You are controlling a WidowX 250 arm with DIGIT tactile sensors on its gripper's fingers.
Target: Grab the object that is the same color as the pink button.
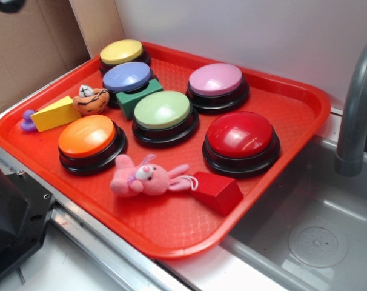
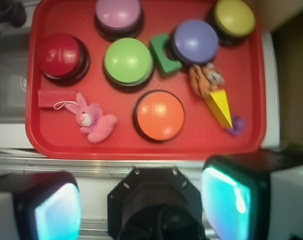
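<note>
The white loop of the bunny merely lies over the red wedge, so when the robot lifts the pink plush bunny [image 1: 147,177], its white loop [image 1: 192,181] should come off and leave the wedge behind.
A small pink plush bunny [image 1: 141,179] [image 2: 94,119] lies on its side on the red tray [image 1: 171,233] [image 2: 141,147], near the front rim between the orange button and the red wedge block. The pink button [image 1: 216,85] [image 2: 118,15] stands at the tray's far side. In the wrist view my gripper [image 2: 141,205] hangs high above the tray's near edge, over the robot's black base. Its jaws stand wide apart with nothing between them. The exterior view does not show the gripper.
Also on the tray: red button [image 1: 241,140], green button [image 1: 164,115], orange button [image 1: 89,140], blue-lavender button [image 1: 128,79], yellow button [image 1: 123,54], red wedge [image 1: 217,191], green block [image 1: 138,97], yellow wedge [image 1: 55,113], orange-brown plush [image 1: 91,100]. A sink [image 1: 317,242] and faucet [image 1: 353,109] are at right.
</note>
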